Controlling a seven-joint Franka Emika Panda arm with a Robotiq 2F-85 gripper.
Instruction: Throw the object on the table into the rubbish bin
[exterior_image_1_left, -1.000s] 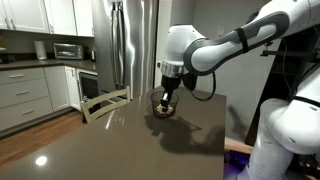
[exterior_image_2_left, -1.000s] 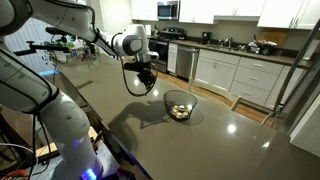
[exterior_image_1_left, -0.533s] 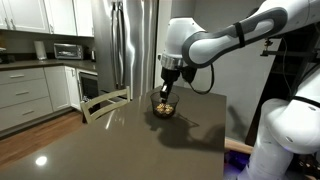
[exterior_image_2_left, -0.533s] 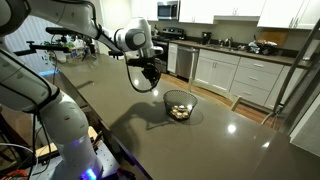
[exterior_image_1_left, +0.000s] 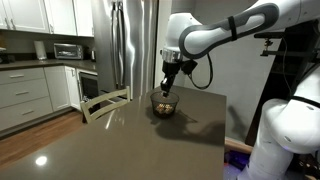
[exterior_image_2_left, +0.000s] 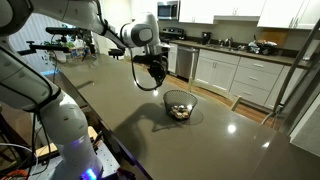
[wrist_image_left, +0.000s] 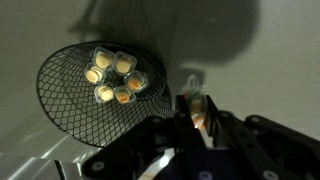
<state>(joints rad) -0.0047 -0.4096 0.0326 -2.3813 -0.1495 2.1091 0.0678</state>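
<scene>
The small clear cup (wrist_image_left: 195, 104) is hanging higher than the bin's rim, so my gripper keeps going toward the bin's opening (exterior_image_2_left: 181, 98) and lets go of the cup above it.
My gripper (wrist_image_left: 195, 112) is shut on a small clear cup with orange contents (wrist_image_left: 194, 99), held in the air above the dark table. A black wire-mesh bin (wrist_image_left: 62, 88) lies just beside it, holding several similar small cups (wrist_image_left: 113, 76). In both exterior views the gripper (exterior_image_1_left: 168, 87) (exterior_image_2_left: 157, 75) hangs near the bin (exterior_image_1_left: 155, 105) (exterior_image_2_left: 191, 99), slightly above and to one side of its rim. The held cup is too small to make out in the exterior views.
The dark glossy table (exterior_image_1_left: 120, 140) (exterior_image_2_left: 110, 105) carries the bin. A steel fridge (exterior_image_1_left: 130, 40) and a chair back (exterior_image_1_left: 105, 100) stand beyond the table's far edge. White kitchen cabinets (exterior_image_2_left: 240, 75) line the background.
The gripper has risen higher with the cup in it and shifted a little toward the bin. The bin has not moved.
</scene>
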